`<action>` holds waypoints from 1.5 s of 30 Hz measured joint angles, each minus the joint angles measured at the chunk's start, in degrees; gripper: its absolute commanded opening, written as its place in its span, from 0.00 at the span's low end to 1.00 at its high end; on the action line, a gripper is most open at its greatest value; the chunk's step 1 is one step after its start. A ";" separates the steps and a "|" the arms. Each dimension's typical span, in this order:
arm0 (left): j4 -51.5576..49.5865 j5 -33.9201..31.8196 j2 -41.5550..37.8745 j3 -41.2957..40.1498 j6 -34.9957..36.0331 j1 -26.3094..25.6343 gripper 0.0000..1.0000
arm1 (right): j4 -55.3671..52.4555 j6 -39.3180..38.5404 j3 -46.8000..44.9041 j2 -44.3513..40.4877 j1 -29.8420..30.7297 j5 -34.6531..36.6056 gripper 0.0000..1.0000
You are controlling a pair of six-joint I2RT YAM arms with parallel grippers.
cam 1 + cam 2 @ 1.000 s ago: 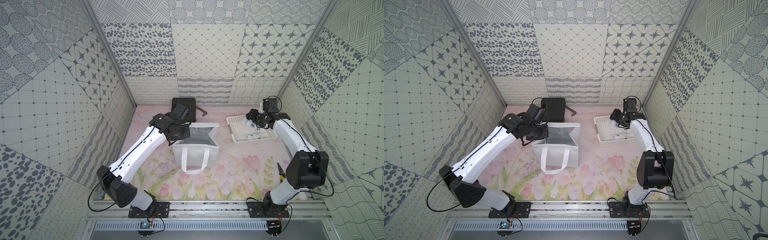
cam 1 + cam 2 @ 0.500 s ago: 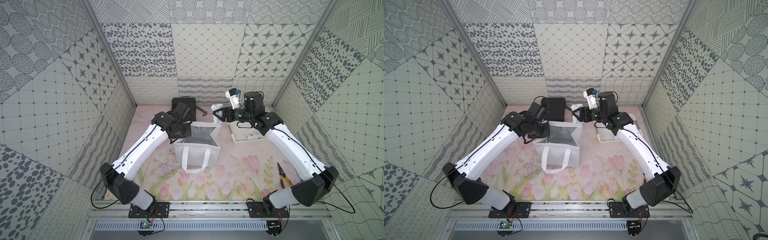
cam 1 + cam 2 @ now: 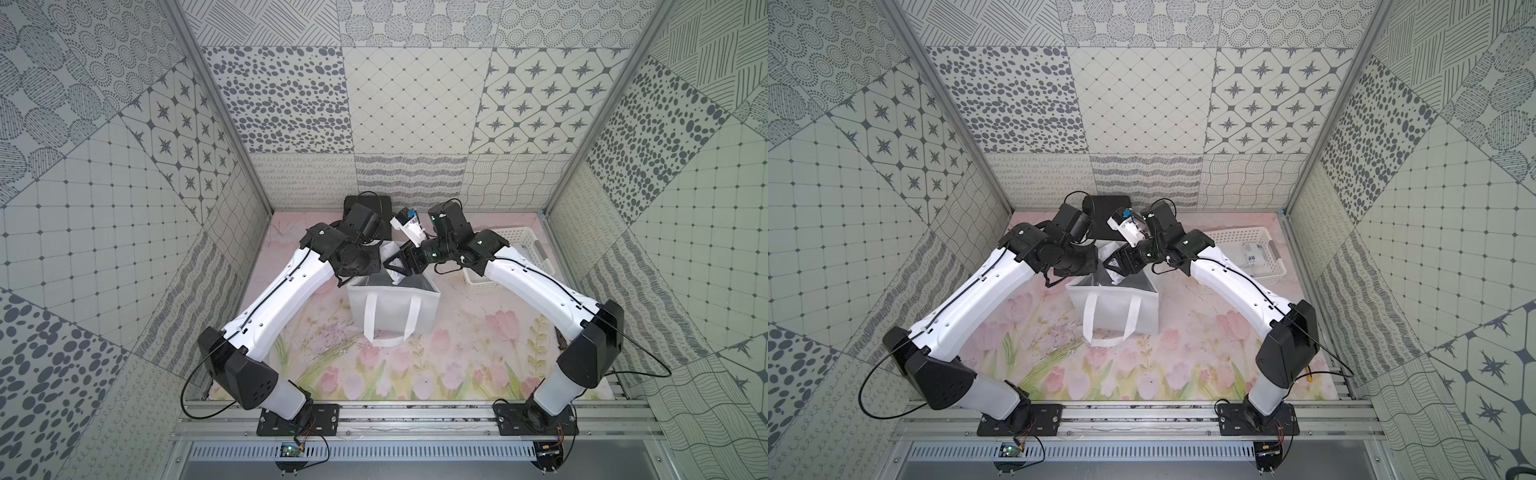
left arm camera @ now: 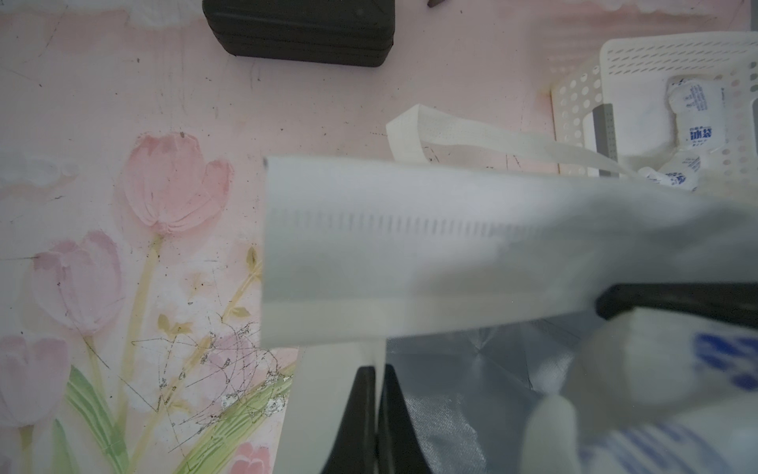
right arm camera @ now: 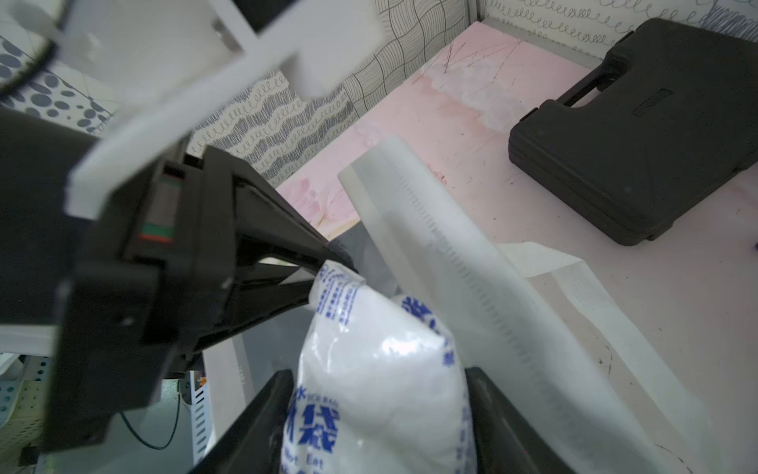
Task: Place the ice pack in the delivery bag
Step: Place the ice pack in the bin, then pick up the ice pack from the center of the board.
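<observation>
My right gripper should go on lowering, since the ice pack's lower end (image 3: 397, 277) is over the delivery bag's open top, and then let go inside the bag's silver lining (image 3: 420, 282).
The delivery bag (image 3: 392, 309) (image 3: 1113, 307) stands mid-mat as a white tote, its silver lining showing at the open top. My left gripper (image 3: 374, 266) (image 4: 379, 369) is shut on the bag's white rim and holds it up; the flap (image 4: 410, 246) rises beside it. My right gripper (image 3: 397, 268) (image 3: 1115, 266) (image 5: 377, 381) hangs over the bag's mouth, shut on the ice pack (image 5: 381, 369) (image 4: 676, 390), a white pouch with blue print. The pack's lower end dips toward the silver lining (image 4: 471, 369).
A white perforated basket (image 3: 519, 245) (image 3: 1237, 237) sits at the back right with more ice packs (image 3: 1252, 253) in it. A black hard case (image 3: 368, 203) (image 5: 640, 123) lies against the back wall behind the bag. Patterned walls enclose the mat on three sides.
My right arm has swung from the basket leftward to above the bag's opening, carrying the ice pack. The left gripper has stayed on the bag's rim.
</observation>
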 measured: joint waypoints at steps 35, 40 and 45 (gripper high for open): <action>4.76 2.67 -3.06 -3.58 -0.09 0.09 0.00 | -8.22 -6.88 1.38 3.48 1.16 17.70 0.95; 4.81 1.92 -2.99 -3.58 -0.55 0.09 0.00 | -6.75 -3.74 1.92 -7.69 -4.72 16.24 0.97; 4.87 1.46 -2.80 -3.58 -1.14 0.09 0.00 | -4.76 1.49 -0.09 -14.49 -13.60 17.16 0.97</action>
